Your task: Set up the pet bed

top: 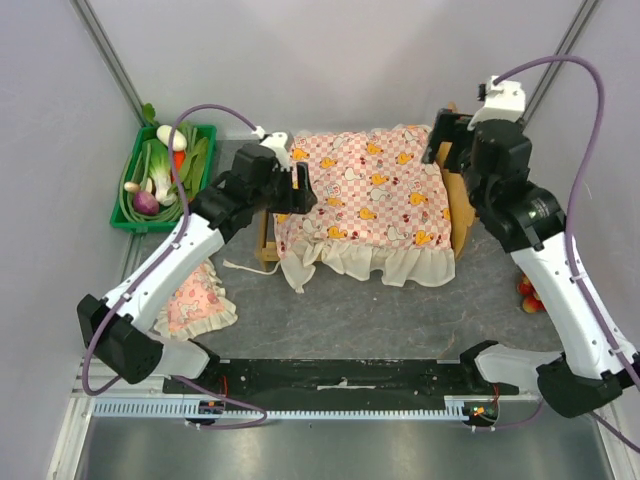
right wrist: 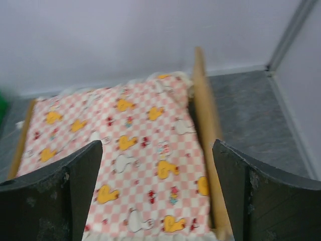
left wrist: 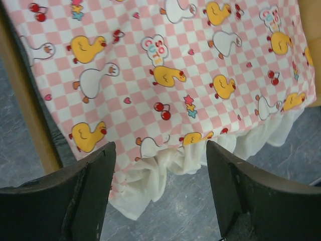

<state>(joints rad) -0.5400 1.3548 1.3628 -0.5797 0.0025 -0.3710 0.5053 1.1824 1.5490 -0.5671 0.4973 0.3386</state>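
The frill [top: 434, 267] next to the headboard is hanging loose over the bed's near edge, so I should move my left gripper across and raise the cover's corner [top: 440, 242] there.
The pet bed [top: 462, 212] is a light-wood frame in the middle of the table, mostly covered by a pink-checked mattress [top: 365, 190] with duck prints. The mattress's white frill [top: 350, 262] hangs over the near edge. My left gripper [top: 298, 186] hovers at the bed's left side, open and empty. In the left wrist view my left gripper [left wrist: 159, 146] spans the frill [left wrist: 150, 175] without touching it, beside the wood rail [left wrist: 25, 110]. My right gripper [top: 440, 140] is open and empty above the bed's far right corner. The right wrist view shows my right gripper [right wrist: 156, 145] over the mattress [right wrist: 125, 150] and side rail [right wrist: 203, 115].
A small pink frilled pillow [top: 195, 300] lies on the table under my left arm. A green tray [top: 128, 190] of vegetables stands at the back left. Red items [top: 530, 295] sit behind my right arm. Grey walls close in the back and sides.
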